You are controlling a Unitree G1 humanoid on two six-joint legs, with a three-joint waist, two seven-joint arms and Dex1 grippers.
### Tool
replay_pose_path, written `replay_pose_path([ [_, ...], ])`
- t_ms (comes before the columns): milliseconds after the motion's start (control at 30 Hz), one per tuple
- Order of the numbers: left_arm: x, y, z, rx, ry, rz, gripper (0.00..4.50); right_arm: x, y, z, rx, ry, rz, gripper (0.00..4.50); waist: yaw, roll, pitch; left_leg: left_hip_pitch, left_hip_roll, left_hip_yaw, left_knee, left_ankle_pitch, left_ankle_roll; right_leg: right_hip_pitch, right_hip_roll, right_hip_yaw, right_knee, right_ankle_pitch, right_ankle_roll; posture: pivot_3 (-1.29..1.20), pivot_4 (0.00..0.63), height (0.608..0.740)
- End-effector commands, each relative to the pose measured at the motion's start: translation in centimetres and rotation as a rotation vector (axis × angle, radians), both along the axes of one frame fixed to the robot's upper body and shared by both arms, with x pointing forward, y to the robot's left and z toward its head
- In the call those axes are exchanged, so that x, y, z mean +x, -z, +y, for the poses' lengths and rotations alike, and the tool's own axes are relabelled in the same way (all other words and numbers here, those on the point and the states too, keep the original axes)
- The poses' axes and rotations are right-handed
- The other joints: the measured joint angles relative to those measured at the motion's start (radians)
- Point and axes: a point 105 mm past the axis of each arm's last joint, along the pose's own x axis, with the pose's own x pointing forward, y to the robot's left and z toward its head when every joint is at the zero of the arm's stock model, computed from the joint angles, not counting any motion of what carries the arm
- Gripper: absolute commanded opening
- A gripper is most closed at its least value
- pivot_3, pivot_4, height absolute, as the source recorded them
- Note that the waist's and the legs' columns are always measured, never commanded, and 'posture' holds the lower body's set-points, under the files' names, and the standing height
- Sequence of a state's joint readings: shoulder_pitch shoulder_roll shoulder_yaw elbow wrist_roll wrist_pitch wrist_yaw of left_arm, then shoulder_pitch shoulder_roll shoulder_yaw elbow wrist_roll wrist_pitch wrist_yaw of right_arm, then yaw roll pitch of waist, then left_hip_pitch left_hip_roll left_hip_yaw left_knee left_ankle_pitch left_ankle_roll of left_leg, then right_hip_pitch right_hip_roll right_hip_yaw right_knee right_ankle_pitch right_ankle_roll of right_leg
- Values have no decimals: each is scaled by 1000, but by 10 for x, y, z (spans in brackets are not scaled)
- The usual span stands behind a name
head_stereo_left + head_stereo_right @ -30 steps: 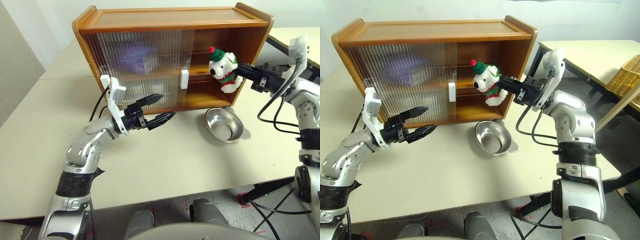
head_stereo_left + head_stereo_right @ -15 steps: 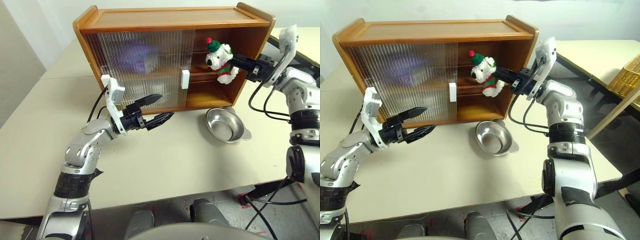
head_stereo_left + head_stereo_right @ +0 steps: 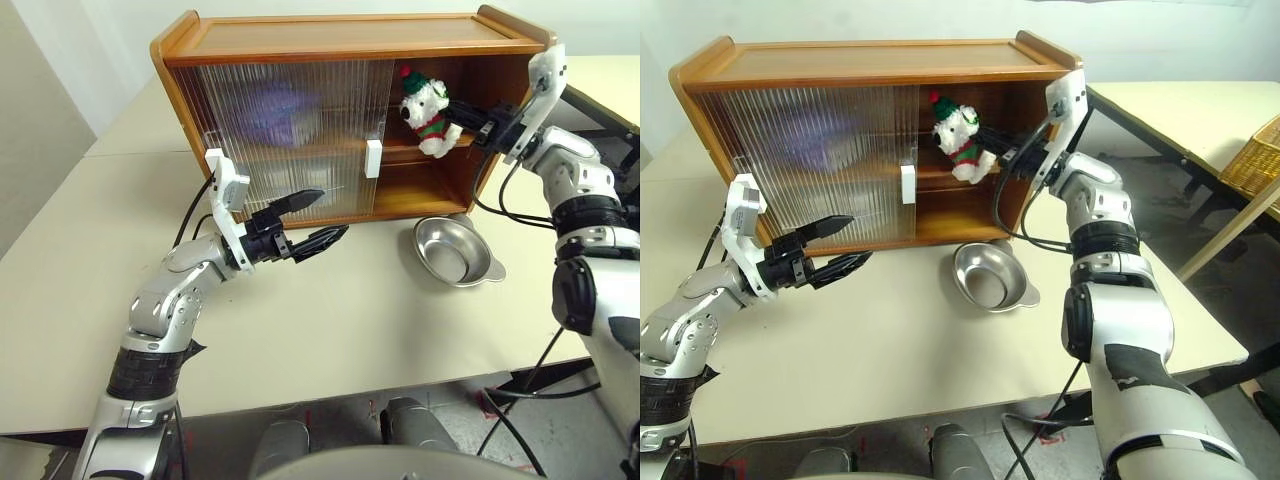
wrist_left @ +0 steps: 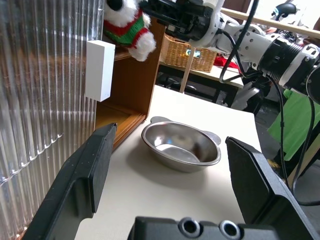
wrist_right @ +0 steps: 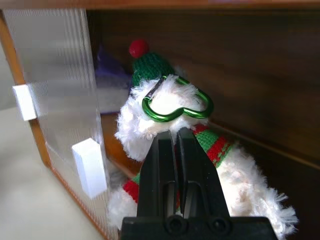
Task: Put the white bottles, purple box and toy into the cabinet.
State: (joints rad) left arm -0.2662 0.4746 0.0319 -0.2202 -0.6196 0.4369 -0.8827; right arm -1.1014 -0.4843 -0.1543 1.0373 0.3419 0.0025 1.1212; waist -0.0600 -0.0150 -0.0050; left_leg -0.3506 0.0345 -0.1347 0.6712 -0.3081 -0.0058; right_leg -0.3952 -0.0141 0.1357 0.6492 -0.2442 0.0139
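My right gripper is holding the toy (image 3: 427,115) in the cabinet's opening, clear of the sliding door, so it should keep moving inward until the toy rests on the upper shelf (image 3: 405,139).
The toy (image 3: 424,104), a fluffy white plush with a green cap and red-green trim, hangs at the open right side of the cabinet (image 3: 340,36), level with the upper shelf. My right gripper (image 3: 456,113) is shut on its back, seen close in the right wrist view (image 5: 175,136). The purple box (image 3: 270,110) shows as a blur behind the ribbed sliding door on the upper shelf. The white bottles are hidden. My left gripper (image 3: 333,212) hovers open over the table in front of the left door, holding nothing.
A shiny metal bowl (image 3: 455,250) sits on the table just in front of the cabinet's open right half. A white door handle (image 3: 369,158) marks the sliding door's edge. A wicker basket (image 3: 1255,150) stands on another table to the right.
My right gripper has carried the toy leftward and up, from beside the cabinet's right wall to the upper open compartment. The left arm has stayed still.
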Motion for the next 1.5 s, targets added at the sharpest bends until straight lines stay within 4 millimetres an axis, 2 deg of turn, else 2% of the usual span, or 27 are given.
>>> replay_pose_path([
  [33, -2, -1, 1, 10, -6, -9, 4500, 6, -4, 1, 14, 39, -12, 37, 1, 0, 0, 0, 0, 0, 0, 0, 0, 0, 0, 0, 0, 0, -1, -119, 0, 740],
  [233, -4, -1, 2, 13, -9, -8, 4500, 15, -5, 2, 17, 112, -22, 37, 6, 0, 0, 0, 0, 0, 0, 0, 0, 0, 0, 0, 0, 2, -7, -112, 0, 740],
  [867, -6, -2, 3, 12, -26, -7, 4500, 38, 3, 0, -16, 368, -2, 37, 5, 0, 0, 1, 1, 0, 0, 0, 0, 0, 0, 1, 0, 2, -8, -90, 0, 740],
  [1033, -7, -2, 3, 11, -27, -4, 4500, 40, 2, 1, -13, 398, -4, 37, 5, 0, 0, 1, 2, 0, 0, 0, -1, -1, 0, 1, 0, 2, -8, -89, 0, 740],
  [1133, -7, -2, 3, 11, -30, -5, 4500, 41, 7, 3, -69, 410, -12, 37, 6, 0, 0, 1, 2, 0, 0, -1, -1, -2, 0, 1, 0, 2, -8, -86, 0, 740],
  [1167, -7, -2, 3, 10, -30, -5, 4500, 41, 8, 3, -75, 412, -12, 480, 6, 0, 0, 1, 3, 0, 0, -1, -1, -2, 0, 1, 0, 2, -8, -87, 0, 740],
  [1300, -7, -2, 3, 10, -31, -4, 4500, 40, 8, 2, -70, 408, -13, 1705, 6, 0, 0, 1, 3, 0, 0, -1, -2, -3, 0, 0, 0, 2, -8, -92, 0, 740],
  [1500, -6, -2, 1, 7, -22, -2, 4500, 39, 4, 0, -70, 402, -31, 3938, 6, 0, 0, 0, 3, 0, 0, -1, -2, -5, 1, 0, 0, 2, -7, -100, 0, 740],
])
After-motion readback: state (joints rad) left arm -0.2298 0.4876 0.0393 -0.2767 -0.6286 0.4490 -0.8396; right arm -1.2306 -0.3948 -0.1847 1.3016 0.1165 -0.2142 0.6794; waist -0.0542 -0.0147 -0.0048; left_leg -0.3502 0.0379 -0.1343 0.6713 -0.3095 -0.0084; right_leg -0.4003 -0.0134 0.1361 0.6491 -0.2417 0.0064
